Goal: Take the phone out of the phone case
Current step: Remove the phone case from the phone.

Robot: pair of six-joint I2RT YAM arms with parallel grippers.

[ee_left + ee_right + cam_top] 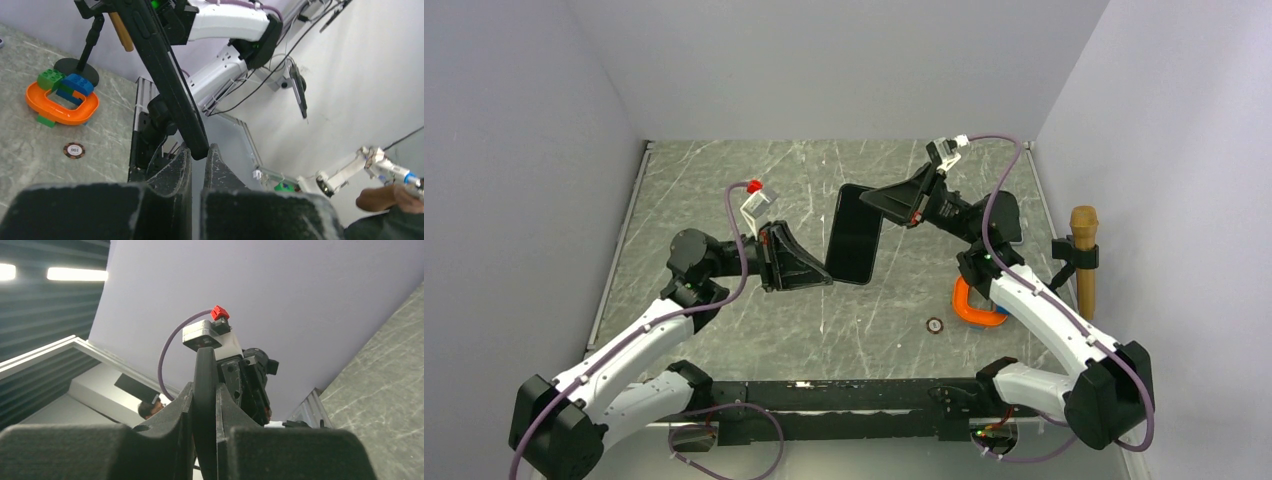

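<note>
Next, I open my left gripper and reach deeper along the phone's edge (837,258) before pulling, because its fingers pinch only the tip of the phone's near corner (834,275).
A black phone in its black case (854,235) hangs in the air over the middle of the table, screen side up, held between both grippers. I cannot tell phone from case. My left gripper (827,272) is shut on its near left corner; in the left wrist view the phone's edge (160,65) runs down into the fingertips of that gripper (200,152). My right gripper (871,200) is shut on the far right corner; in the right wrist view the dark edge (205,365) stands between the fingers of that gripper (205,390).
An orange ring with green and blue bricks (977,305) lies at the right, but at the left in the left wrist view (62,100). A small round token (935,325) lies near it. A black stand with a wooden top (1083,255) is at the right edge.
</note>
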